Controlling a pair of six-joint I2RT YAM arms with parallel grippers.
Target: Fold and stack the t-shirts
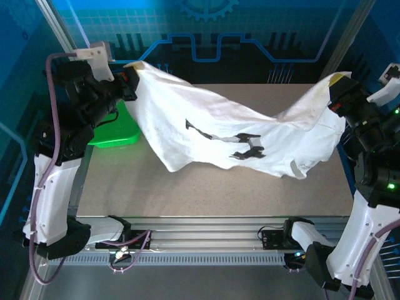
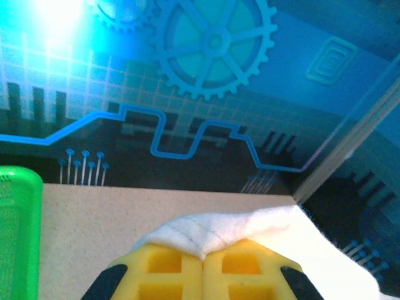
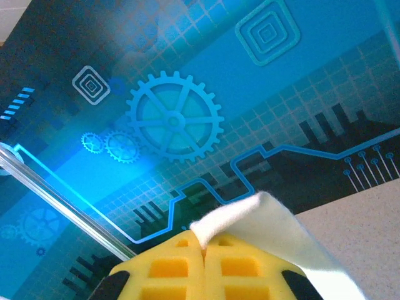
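Note:
The white t-shirt droops in folds [image 1: 284,134] between my grippers, so I should swing it toward the blue wall, then pull back to lay it across the beige table [image 1: 215,187].
A white t-shirt [image 1: 250,134] with a black-and-grey robot-arm print hangs stretched above the table, sagging in the middle. My left gripper [image 1: 130,76] is shut on its upper left edge. My right gripper [image 1: 336,87] is shut on its upper right edge. In the left wrist view the yellow fingers [image 2: 169,269] pinch a white hem of the t-shirt [image 2: 219,231] between them. Similarly, in the right wrist view the yellow fingers [image 3: 237,265] close on a white corner of the t-shirt [image 3: 250,215]. The shirt's lower folds hang just above or on the table.
A green plastic basket [image 1: 115,132] sits at the table's left edge, under the left arm, also in the left wrist view as the green basket [image 2: 19,231]. The beige table [image 1: 206,187] has bare room in front of the shirt. A blue printed wall stands behind.

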